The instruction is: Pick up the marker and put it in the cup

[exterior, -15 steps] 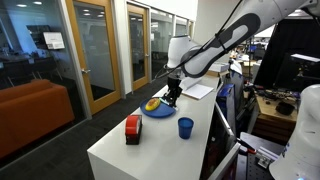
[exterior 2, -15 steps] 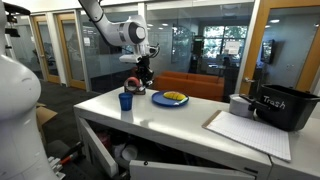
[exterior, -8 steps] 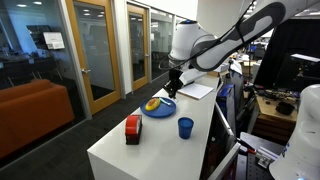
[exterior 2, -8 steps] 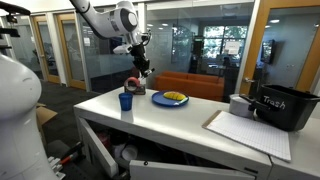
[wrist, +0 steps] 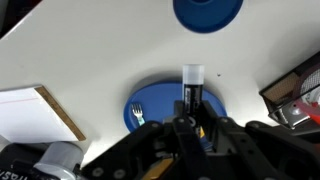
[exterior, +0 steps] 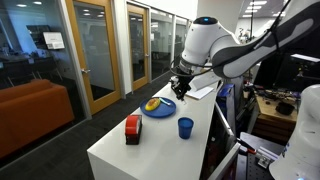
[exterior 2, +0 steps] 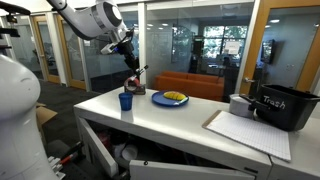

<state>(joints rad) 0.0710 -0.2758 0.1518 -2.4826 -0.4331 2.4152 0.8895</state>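
The marker's tip (wrist: 193, 73) is hanging high and short of the blue cup, so the robot's gripper should move down and bring the marker's tip over the cup's opening (exterior: 186, 121) before it opens.
My gripper (wrist: 192, 122) is shut on the marker (wrist: 192, 92), a dark stick with a white tip that points down from between the fingers. In both exterior views the gripper (exterior: 183, 88) (exterior 2: 129, 68) hangs well above the white table, with the marker (exterior 2: 136, 74) sticking out at a slant. The small blue cup (exterior: 185, 127) (exterior 2: 125, 101) stands on the table below it. In the wrist view the cup (wrist: 208, 10) is at the top edge, beyond the marker's tip.
A round blue plate (exterior: 160, 112) (exterior 2: 170, 102) (wrist: 140, 98) holds a yellow item and a fork (wrist: 137, 116). A red-and-black box (exterior: 132, 128) (wrist: 300, 98) stands near the cup. A black trash container (exterior 2: 283, 108) and paper sheets (exterior 2: 245, 130) lie farther along the table.
The gripper has risen from just above the plate with the marker in it and has shifted toward the cup. The arm's wrist has turned.
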